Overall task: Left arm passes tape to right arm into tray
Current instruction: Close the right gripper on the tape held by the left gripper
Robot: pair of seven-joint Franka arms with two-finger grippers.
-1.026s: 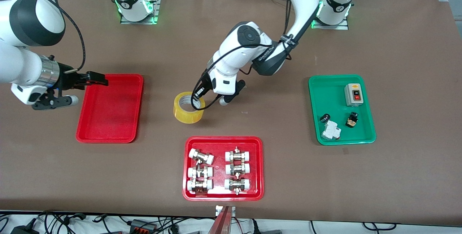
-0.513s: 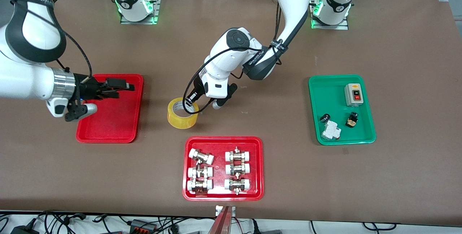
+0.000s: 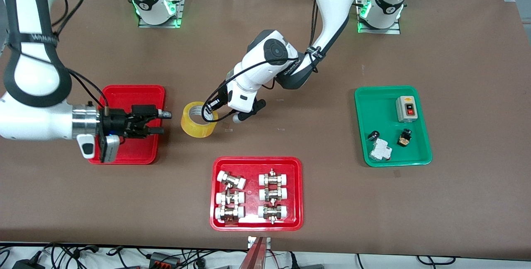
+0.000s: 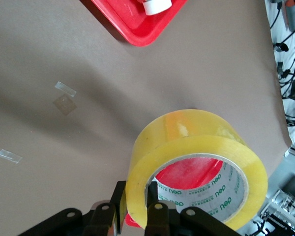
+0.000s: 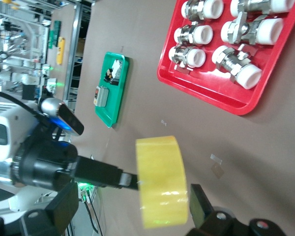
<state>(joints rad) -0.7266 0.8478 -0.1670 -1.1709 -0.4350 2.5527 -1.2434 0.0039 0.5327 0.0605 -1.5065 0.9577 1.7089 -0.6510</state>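
My right gripper will find the plain red tray (image 3: 133, 95) empty when I carry the tape in, because the tray's clear red bottom (image 3: 140, 149) shows around my right gripper.
The left arm's gripper (image 3: 210, 110) is shut on the wall of the yellow tape roll (image 3: 198, 119), one finger inside the hole and one outside, and holds it tilted just above the table beside the plain red tray (image 3: 124, 95). The left wrist view shows its fingers (image 4: 157, 216) clamped on the tape (image 4: 196, 157). The right arm's gripper (image 3: 161, 122) is open over the tray's edge nearest the tape, pointing at the roll with a small gap. In the right wrist view the tape (image 5: 162, 182) lies just ahead of the spread fingers (image 5: 201, 206).
A red tray (image 3: 256, 160) with several white-capped metal fittings sits nearer the front camera than the tape. A green tray (image 3: 373, 107) with a switch box and small parts lies toward the left arm's end. Bits of tape are stuck on the table (image 4: 64, 91).
The left gripper has carried the tape toward the right arm's end, closer to the plain red tray. The right gripper has swung across the tray toward the tape.
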